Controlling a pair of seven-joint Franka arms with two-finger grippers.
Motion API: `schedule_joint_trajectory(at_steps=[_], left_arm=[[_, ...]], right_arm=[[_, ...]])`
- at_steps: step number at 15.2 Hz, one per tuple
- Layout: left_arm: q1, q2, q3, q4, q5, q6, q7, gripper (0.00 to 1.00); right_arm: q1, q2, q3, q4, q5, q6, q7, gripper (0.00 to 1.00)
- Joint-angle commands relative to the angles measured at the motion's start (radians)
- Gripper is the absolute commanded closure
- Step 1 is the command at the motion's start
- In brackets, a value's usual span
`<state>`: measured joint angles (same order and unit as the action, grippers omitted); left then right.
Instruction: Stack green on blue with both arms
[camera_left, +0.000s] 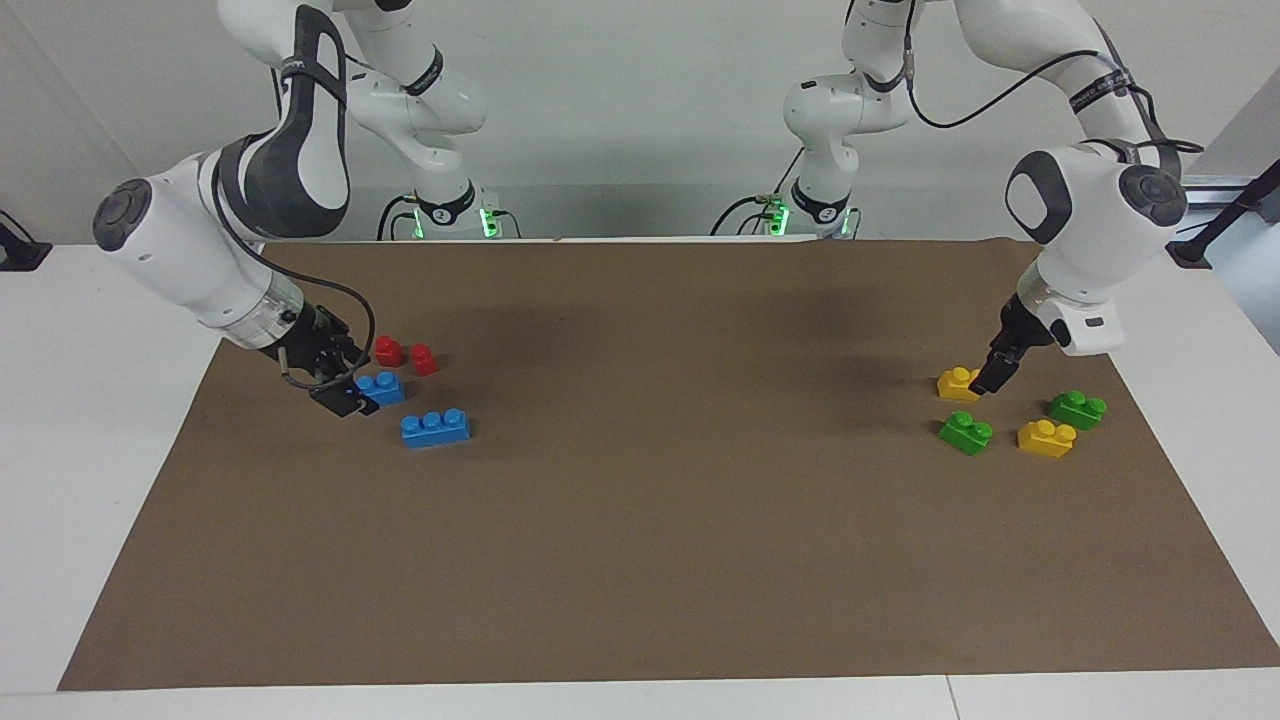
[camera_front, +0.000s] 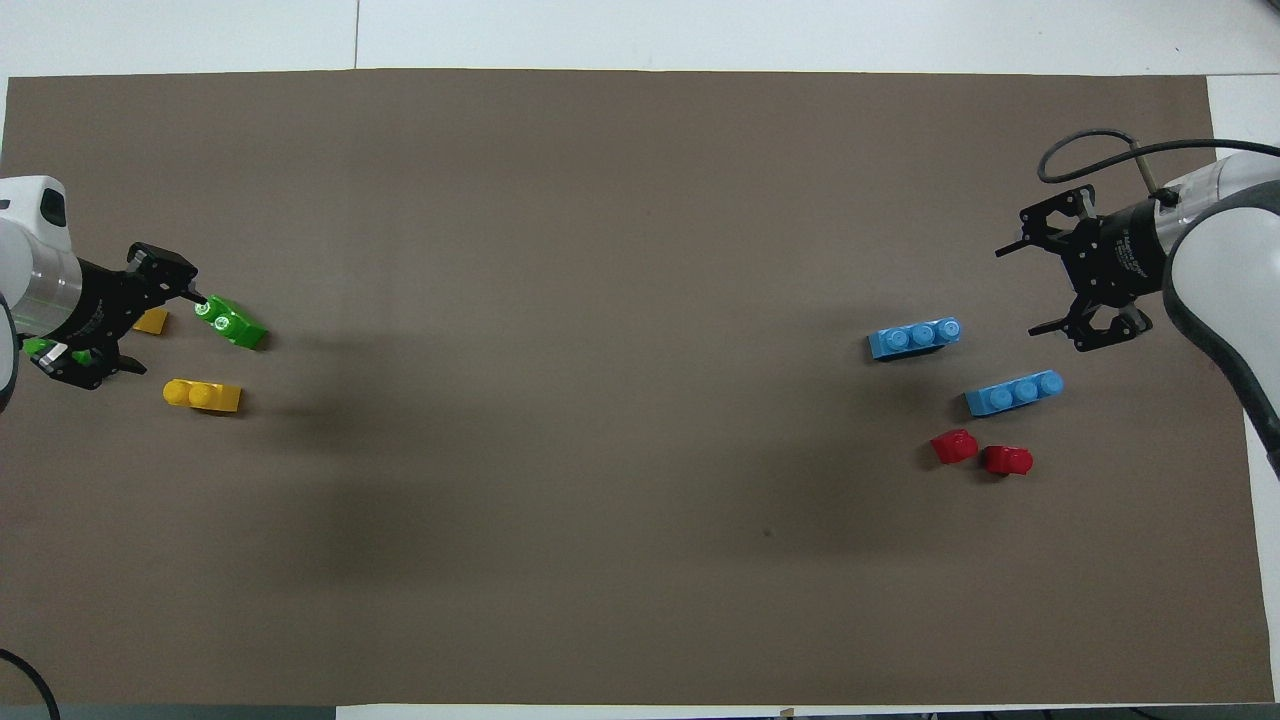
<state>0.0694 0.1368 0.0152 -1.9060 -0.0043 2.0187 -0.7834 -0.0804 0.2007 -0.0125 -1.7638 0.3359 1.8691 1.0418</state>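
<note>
The blue brick (camera_front: 915, 338) has a row of studs longer than the green brick's (camera_front: 230, 323), so an end stud of the blue brick will still show when the robot stacks them.
The bright-green two-stud brick (camera_left: 965, 432) lies on the brown mat toward the left arm's end; it also shows in the overhead view (camera_front: 230, 322). My left gripper (camera_left: 990, 380) (camera_front: 150, 325) is open and raised well above the mat near a yellow brick (camera_left: 957, 383), which lies nearer to the robots than the green one. A blue three-stud brick (camera_left: 380, 388) (camera_front: 1012, 392) lies toward the right arm's end. My right gripper (camera_left: 345, 398) (camera_front: 1025, 288) is open and raised well above the mat. It holds nothing.
A second blue brick (camera_left: 435, 427) (camera_front: 915, 338) lies farther from the robots. Two red bricks (camera_left: 405, 355) (camera_front: 980, 453) lie nearer to them. A darker green brick (camera_left: 1077, 409) and a second yellow brick (camera_left: 1046, 438) (camera_front: 202, 395) lie near the left gripper.
</note>
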Motion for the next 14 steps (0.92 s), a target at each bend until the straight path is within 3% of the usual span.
schedule_joint_trajectory(at_steps=[1,9,14], left_arm=[[0.036,0.063,-0.008,0.045,-0.029,0.054,-0.027,0.0],[0.041,0.194,-0.008,0.111,-0.031,0.141,-0.03,0.0],[0.039,0.216,-0.008,0.099,-0.033,0.195,-0.036,0.0]], right_arm=[[-0.019,0.034,0.005,0.021,0.044,0.022,0.04,0.08],[-0.021,0.111,0.005,0.032,0.068,0.054,0.07,0.08],[-0.015,0.154,0.005,0.029,0.124,0.08,0.067,0.07]])
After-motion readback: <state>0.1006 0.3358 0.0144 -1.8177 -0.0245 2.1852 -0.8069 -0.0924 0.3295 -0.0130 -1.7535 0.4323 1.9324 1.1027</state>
